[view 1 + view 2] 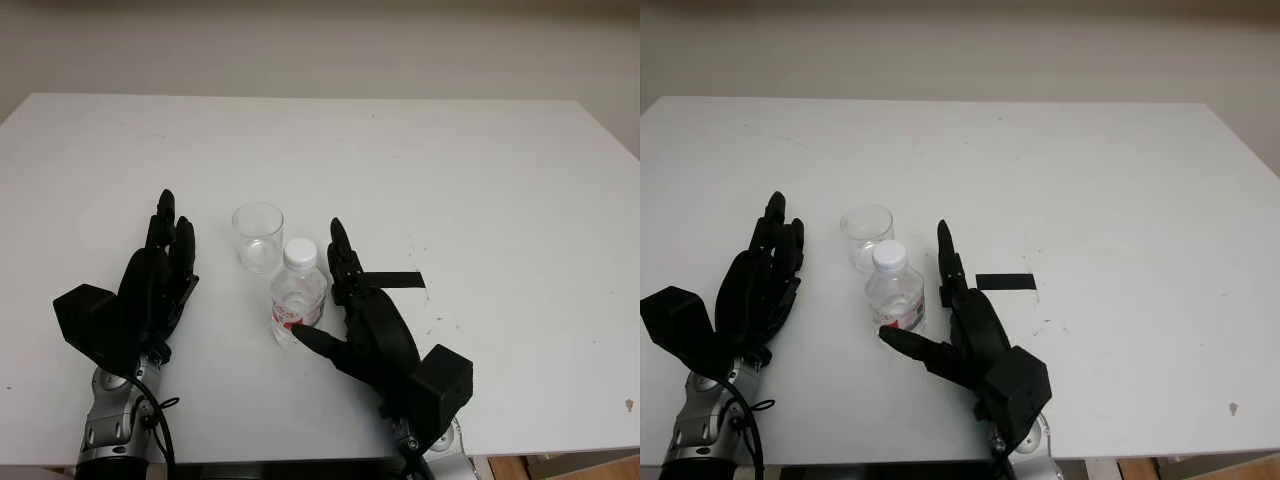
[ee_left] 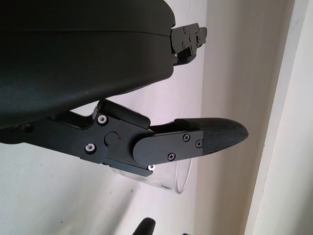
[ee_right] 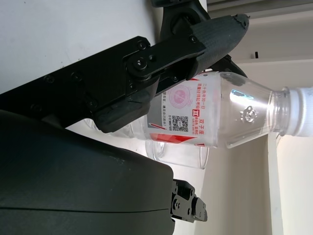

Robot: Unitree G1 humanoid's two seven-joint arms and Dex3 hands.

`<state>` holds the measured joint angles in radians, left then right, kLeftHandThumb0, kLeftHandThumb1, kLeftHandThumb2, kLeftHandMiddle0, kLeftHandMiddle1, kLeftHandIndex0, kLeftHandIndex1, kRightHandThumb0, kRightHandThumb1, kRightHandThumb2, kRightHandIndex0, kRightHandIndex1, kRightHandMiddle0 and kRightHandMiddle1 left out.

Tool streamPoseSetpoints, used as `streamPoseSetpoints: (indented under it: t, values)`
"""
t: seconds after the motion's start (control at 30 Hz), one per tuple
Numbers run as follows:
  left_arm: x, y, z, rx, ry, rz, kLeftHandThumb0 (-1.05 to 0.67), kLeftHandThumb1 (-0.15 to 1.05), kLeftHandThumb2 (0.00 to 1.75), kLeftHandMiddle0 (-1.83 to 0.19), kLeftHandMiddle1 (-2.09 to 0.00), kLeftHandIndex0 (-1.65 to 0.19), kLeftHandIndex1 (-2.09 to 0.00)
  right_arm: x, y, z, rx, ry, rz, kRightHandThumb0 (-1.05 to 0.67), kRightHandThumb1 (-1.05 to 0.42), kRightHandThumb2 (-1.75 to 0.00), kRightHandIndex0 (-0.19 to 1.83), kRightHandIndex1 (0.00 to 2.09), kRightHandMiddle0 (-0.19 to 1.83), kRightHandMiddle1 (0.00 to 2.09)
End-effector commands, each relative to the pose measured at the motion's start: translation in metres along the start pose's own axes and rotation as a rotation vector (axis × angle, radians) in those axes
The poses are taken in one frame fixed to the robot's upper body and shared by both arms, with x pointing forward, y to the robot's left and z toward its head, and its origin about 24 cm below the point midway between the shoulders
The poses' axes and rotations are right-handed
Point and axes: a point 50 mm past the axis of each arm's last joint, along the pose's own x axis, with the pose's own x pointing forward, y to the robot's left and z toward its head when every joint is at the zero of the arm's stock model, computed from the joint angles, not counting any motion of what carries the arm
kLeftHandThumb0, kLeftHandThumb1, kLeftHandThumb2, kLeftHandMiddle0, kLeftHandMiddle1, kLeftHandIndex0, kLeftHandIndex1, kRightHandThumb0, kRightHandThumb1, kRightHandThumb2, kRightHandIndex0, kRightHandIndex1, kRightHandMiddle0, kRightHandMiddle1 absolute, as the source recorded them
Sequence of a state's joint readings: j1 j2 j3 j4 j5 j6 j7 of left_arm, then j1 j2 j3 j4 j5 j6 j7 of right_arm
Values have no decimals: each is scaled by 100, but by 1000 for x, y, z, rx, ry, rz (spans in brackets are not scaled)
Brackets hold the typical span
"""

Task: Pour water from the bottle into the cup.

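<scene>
My gripper will tip the bottle point(image 1: 299, 298) over the cup, but the cup should stay empty because the white cap point(image 1: 300, 253) closes the bottle's neck.
A small clear water bottle point(image 1: 298, 290) with a white cap and a red-and-white label stands upright near the table's front edge. Just behind it to the left stands an empty clear cup point(image 1: 258, 236). My right hand point(image 1: 335, 290) is open right beside the bottle on its right side. Its long fingers point away along the bottle and its thumb point(image 3: 215, 29) crosses in front of the label, not closed on it. My left hand point(image 1: 165, 250) is open to the left of the cup, a little apart from it. The left wrist view has the cup's rim point(image 2: 171, 178) behind a finger point(image 2: 215, 137).
A white table point(image 1: 450, 160) stretches far and to the right. A short strip of black tape point(image 1: 395, 280) lies on it just right of my right hand. The table's front edge runs close under both forearms.
</scene>
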<state>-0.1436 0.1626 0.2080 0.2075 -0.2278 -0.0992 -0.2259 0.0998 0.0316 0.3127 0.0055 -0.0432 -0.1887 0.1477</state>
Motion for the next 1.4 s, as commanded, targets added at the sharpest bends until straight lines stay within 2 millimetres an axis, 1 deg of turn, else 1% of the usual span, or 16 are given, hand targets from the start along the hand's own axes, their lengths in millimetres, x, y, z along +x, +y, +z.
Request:
streamPoseSetpoints:
  t: [0.0,0.4,0.6,0.73,0.83,0.87,0.9,0.93,0.97,1.0,1.03,1.07,1.1,1.2,1.27,1.37]
  values:
    - [2,-3,6,9,-24,-10,-77,105,53,16,-5,16,-5,8,5,7,25,-38,9,-101,-94,-5,-19,0,-19,0]
    - [4,-9,3,-16,-38,3,-77,105,51,15,-6,15,-6,18,7,14,18,-59,51,-105,-92,-5,-19,0,-19,0]
    - [2,-10,1,-15,-31,3,-77,105,52,16,-5,17,-5,19,9,15,65,-87,44,-99,-89,-4,-19,0,-19,0]
    - [0,-11,0,-18,-30,2,-76,105,53,17,-5,17,-5,20,11,16,59,-98,27,-95,-89,-5,-19,0,-19,0]
    - [0,-12,0,-26,-28,2,-76,105,53,18,-5,18,-5,20,12,16,41,-97,9,-90,-88,-5,-15,2,-17,1]
    - [0,-12,0,-28,-27,4,-76,105,53,17,-5,18,-5,20,12,16,32,-98,-2,-86,-88,-5,-10,5,-11,4]
    - [-1,-12,-1,-35,-25,7,-76,105,53,17,-5,18,-5,20,13,16,22,-97,-16,-81,-88,-5,-4,15,-4,14]
    - [-1,-12,-1,-41,-24,9,-76,105,52,17,-5,18,-5,20,13,16,14,-96,-26,-77,-88,-5,-10,66,-10,56]
    - [-2,-12,-1,-43,-24,10,-76,105,52,17,-5,17,-5,20,14,16,4,-96,-36,-74,-88,-5,-15,99,-15,84]
    - [-2,-12,-2,-41,-25,10,-76,105,52,17,-5,18,-5,20,15,16,0,-98,-42,-69,-89,-6,-17,150,-17,133]
    - [-2,-12,-2,-39,-26,11,-76,105,52,17,-5,18,-5,20,15,16,-2,-99,-46,-67,-90,-6,-18,174,-18,157]
    - [-2,-12,-2,-37,-26,12,-76,105,52,17,-5,18,-5,20,15,16,-3,-97,-50,-67,-90,-6,-19,191,-19,174]
    - [-2,-12,-2,-37,-26,13,-76,105,52,17,-5,18,-5,20,16,16,-3,-96,-51,-66,-90,-5,-19,202,-19,189]
    - [-2,-13,-2,-36,-23,16,-76,105,52,17,-5,18,-5,19,16,16,0,-96,-53,-64,-89,-5,-19,209,-19,205]
    - [-3,-13,-2,-31,-24,19,-76,105,52,17,-5,18,-5,19,16,15,5,-93,-51,-63,-89,-5,-19,209,-19,208]
    - [-3,-13,-2,-30,-26,18,-76,105,53,18,-5,18,-5,18,16,15,15,-87,-45,-61,-89,-5,-11,209,-19,209]
